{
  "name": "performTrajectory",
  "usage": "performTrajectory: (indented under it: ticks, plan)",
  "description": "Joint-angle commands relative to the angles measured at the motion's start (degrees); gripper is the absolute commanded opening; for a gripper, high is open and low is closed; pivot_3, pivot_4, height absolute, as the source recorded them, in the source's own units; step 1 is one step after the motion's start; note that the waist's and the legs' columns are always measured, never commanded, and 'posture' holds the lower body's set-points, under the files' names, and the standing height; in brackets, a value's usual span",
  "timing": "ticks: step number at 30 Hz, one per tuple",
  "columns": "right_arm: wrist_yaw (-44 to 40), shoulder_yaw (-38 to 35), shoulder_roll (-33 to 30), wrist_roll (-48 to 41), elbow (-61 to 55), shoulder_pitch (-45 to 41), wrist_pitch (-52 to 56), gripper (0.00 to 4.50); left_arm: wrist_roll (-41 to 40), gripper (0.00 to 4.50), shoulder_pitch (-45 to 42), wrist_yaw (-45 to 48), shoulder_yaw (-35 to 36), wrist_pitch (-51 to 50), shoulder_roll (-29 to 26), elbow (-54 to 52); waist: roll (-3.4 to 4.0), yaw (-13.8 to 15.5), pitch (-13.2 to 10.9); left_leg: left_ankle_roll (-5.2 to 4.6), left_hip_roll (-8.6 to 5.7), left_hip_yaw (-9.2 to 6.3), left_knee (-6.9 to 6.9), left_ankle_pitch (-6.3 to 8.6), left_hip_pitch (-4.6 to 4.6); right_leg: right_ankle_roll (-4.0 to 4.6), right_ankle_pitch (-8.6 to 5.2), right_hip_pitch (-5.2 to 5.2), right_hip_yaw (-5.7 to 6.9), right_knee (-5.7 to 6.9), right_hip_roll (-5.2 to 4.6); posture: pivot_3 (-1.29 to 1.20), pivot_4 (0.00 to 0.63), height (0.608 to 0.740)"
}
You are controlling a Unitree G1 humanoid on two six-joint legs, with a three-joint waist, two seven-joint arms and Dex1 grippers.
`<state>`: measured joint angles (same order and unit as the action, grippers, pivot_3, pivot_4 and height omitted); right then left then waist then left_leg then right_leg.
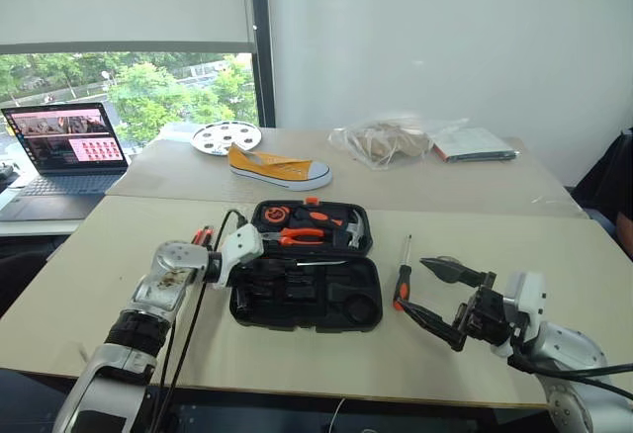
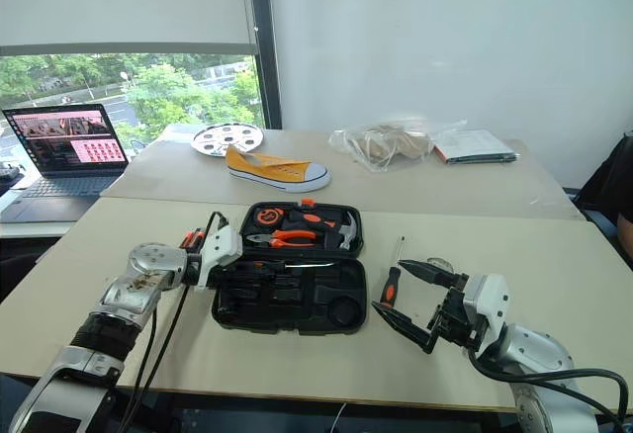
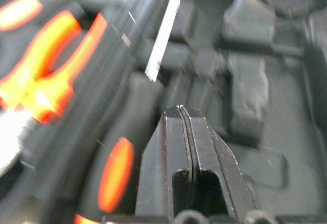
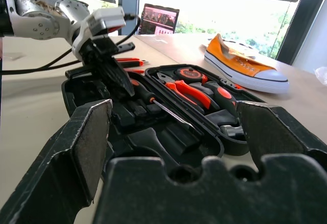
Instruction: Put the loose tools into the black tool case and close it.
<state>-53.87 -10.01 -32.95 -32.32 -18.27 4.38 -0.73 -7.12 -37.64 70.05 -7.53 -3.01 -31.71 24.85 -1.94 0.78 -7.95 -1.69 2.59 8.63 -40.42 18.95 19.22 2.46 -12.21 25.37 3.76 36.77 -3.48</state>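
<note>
My gripper will lower the loose screwdriver into the case, and it will fit head-to-tail alongside, because the stowed screwdriver's slim shaft leaves space beside it.
The black tool case lies open at the table's middle, its lid half at the back. One black-and-orange screwdriver lies in the front half along the hinge. My left gripper hovers over that half's left end, beside the screwdriver's handle, shut with nothing between its fingers. A second screwdriver lies loose on the table right of the case. My right gripper is wide open, and that screwdriver's handle sits by its fingertips. Orange-and-black tools lie left of the case, partly hidden by my left arm.
Orange-handled pliers and a hammer sit in the lid half. A yellow sneaker, a white disc, a plastic bag and a book lie on the far table. A laptop stands at far left.
</note>
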Motion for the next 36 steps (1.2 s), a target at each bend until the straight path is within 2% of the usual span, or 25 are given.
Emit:
performTrajectory:
  ticks: [1,12,19,23,26,27,29,31,36]
  plan:
    - [0.15,-0.97,-0.06,-0.95,-2.09,-0.24,0.17,4.50,0.13,0.05,-1.99,-3.63,1.09,0.79,1.34,0.41,0.00,-0.08,0.00,0.00,-0.01,0.00,0.00,0.00,-0.01,-0.01,-0.01,-0.02,-0.01,-0.01,0.00,0.00,0.150,0.740]
    - [0.20,-0.55,0.08,-0.78,-1.68,-0.68,0.16,4.50,5.29,0.05,-0.19,-5.76,-3.86,-1.93,1.39,2.92,0.00,-0.19,0.00,-0.02,-0.01,-0.05,0.01,0.02,-0.05,-0.07,-0.04,-0.09,-0.01,-0.02,0.01,0.00,0.150,0.740]
    - [0.29,-0.64,0.19,-0.97,-1.90,-0.36,0.20,4.50,6.27,0.05,0.92,-6.51,-5.82,-7.75,1.49,3.09,0.04,-0.26,0.03,-0.06,-0.01,-0.05,0.01,0.04,-0.05,-0.19,-0.11,-0.28,-0.05,0.04,0.00,0.00,0.150,0.740]
    - [1.61,-1.75,0.20,-1.06,-2.63,0.70,0.62,4.50,2.47,0.05,2.77,-6.00,-1.98,-1.81,1.41,1.25,0.15,-0.37,0.09,-0.06,0.00,-0.05,0.01,0.04,-0.07,-0.40,-0.23,-0.31,-0.08,0.09,0.00,0.00,0.150,0.740]
    - [3.15,-4.76,-0.95,-2.32,-4.30,4.79,2.89,4.50,-6.07,0.69,5.69,-3.02,6.34,2.86,0.09,-3.09,0.15,-0.50,0.08,-0.01,0.04,-0.05,0.04,0.01,-0.07,-0.33,-0.20,-0.21,-0.08,0.09,0.00,0.00,0.150,0.740]
    - [3.24,-5.76,-1.34,-2.04,-4.69,6.65,3.07,4.50,-8.78,1.00,6.97,-1.81,8.98,3.91,-0.71,-4.61,0.16,-0.50,0.07,0.03,0.05,-0.06,0.03,-0.01,-0.07,-0.06,-0.05,-0.09,-0.06,0.10,0.00,0.00,0.150,0.740]
    - [4.21,-8.20,-1.26,-1.44,-5.09,10.70,3.38,4.50,-13.08,1.79,10.47,2.03,13.60,6.47,-3.43,-6.19,0.11,-0.54,0.04,0.08,0.08,-0.06,0.03,-0.04,0.06,-0.05,-0.04,0.17,-0.04,0.12,-0.01,0.00,0.150,0.740]
    - [4.60,-10.19,-0.96,-0.66,-5.43,14.72,2.90,4.50,-13.69,2.41,15.86,5.08,16.26,9.40,-7.76,-7.35,0.12,-0.72,0.04,0.11,0.15,-0.06,0.05,-0.02,0.08,-0.03,-0.05,0.22,-0.01,0.11,-0.01,0.00,0.150,0.740]
    - [7.10,-12.25,-0.71,1.22,-5.51,22.15,4.98,4.50,-19.78,4.27,27.69,10.19,23.17,4.84,-15.21,-11.78,0.25,-0.81,0.02,0.09,0.14,-0.05,0.29,0.03,-0.01,-0.15,-0.17,0.21,-0.03,0.00,-0.12,0.00,0.150,0.740]
